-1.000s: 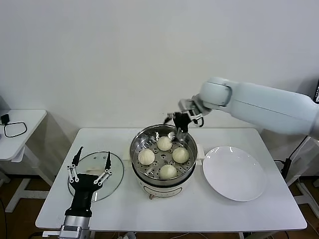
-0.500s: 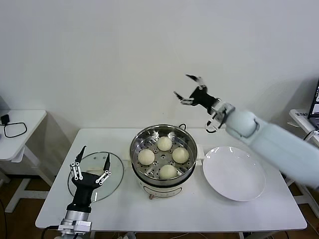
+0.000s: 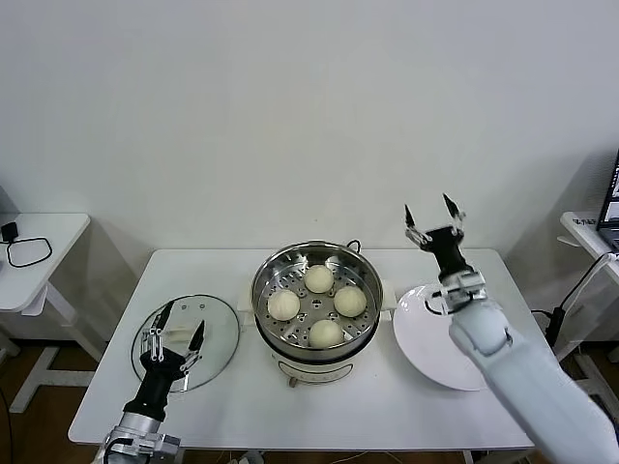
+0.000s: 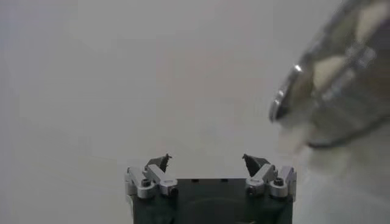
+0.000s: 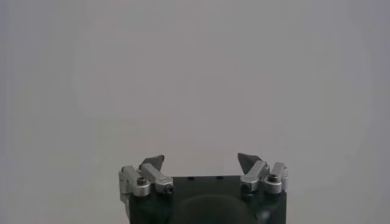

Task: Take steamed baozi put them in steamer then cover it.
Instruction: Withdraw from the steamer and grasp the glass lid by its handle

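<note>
The baozi are lower than the steamer's rim (image 3: 317, 244), so I expect the glass cover (image 3: 182, 337) will come to rest flat over them when I bring the cover down.
Several cream-white baozi (image 3: 319, 278) lie on the perforated tray inside the shiny steamer (image 3: 263, 282) at the table's middle. The glass cover (image 3: 221, 333) lies flat on the table to the steamer's left. My left gripper (image 3: 182, 321) hovers open over the cover, touching nothing. In the left wrist view that gripper (image 4: 206, 159) is open and empty, with the steamer (image 4: 332, 85) blurred off to one side. My right gripper (image 3: 427, 206) points upward above the table's right side, open and empty. The right wrist view shows its fingers (image 5: 201, 159) spread against the bare wall.
A flat white plate (image 3: 416, 329) lies right of the steamer, partly hidden by my right arm. A small side table (image 3: 44, 242) with a black cable stands at the far left. The white wall rises behind the table.
My right gripper rose from above the steamer, swung up and to the right, and now stands above the plate. My left arm drew back a little toward the table's front edge.
</note>
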`<act>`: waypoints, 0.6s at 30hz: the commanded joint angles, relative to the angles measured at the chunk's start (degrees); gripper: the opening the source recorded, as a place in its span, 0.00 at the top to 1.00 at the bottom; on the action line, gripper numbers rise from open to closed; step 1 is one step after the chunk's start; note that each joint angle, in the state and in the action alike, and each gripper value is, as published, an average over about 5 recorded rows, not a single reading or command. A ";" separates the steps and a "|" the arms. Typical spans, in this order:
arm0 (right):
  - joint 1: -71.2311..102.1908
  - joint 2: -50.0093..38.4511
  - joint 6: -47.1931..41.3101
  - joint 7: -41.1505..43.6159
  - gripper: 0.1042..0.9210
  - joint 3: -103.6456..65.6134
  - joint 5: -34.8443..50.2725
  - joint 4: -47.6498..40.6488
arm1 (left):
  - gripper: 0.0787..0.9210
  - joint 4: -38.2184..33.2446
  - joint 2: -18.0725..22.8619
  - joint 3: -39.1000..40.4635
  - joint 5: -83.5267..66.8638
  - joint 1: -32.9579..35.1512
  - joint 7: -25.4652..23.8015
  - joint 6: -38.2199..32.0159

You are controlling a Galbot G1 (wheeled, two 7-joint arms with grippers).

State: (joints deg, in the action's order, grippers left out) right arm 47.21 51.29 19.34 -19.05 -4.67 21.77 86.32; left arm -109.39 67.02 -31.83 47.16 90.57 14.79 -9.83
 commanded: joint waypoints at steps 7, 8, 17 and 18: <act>19.88 8.84 2.35 -2.52 0.12 -14.81 -4.79 3.34 | 0.12 11.71 -1.71 -3.12 20.01 -2.00 -0.27 2.20; 19.97 8.98 2.34 -2.48 0.12 -14.82 -4.99 3.43 | 0.12 12.56 -1.67 -2.71 20.06 -2.65 -0.20 2.18; 20.87 9.81 2.12 -2.25 0.12 -14.92 -6.24 3.93 | 0.12 22.74 -0.35 1.04 21.09 -11.56 2.24 1.64; 21.00 9.93 2.12 -2.22 0.12 -14.96 -6.38 3.97 | 0.12 23.40 -0.25 1.33 21.11 -12.39 2.37 1.59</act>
State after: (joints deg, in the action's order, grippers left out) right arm 64.48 59.32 20.99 -20.86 -16.93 16.87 89.64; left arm -95.72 66.41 -32.45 64.03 85.56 15.59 -8.49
